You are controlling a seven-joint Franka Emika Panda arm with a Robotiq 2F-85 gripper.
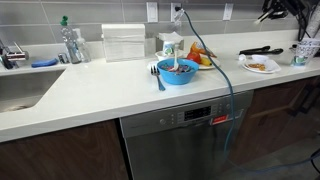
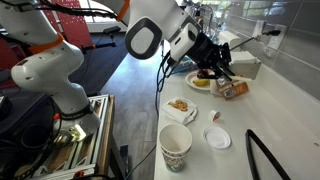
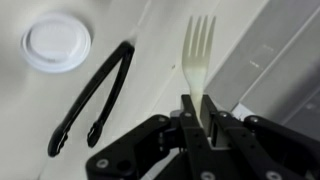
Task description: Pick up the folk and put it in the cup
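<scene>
Next, I swing back and point the fork's teeth down into the cup's opening, because my gripper is tilted and they are aimed away from the cup.
In the wrist view my gripper is shut on the handle of a pale plastic fork, whose tines point away from me over the white counter. In an exterior view my gripper hangs above the counter, beyond the small plate; the fork shows there as a pale stick in its fingers. The pale cup stands upright in the foreground of that view, well away from my gripper. It also shows at the far right of the counter in an exterior view. The cup is out of the wrist view.
A white lid and black tongs lie on the counter below me; both also show near the cup, the lid and the tongs. A blue bowl with a utensil beside it and a sink lie further along.
</scene>
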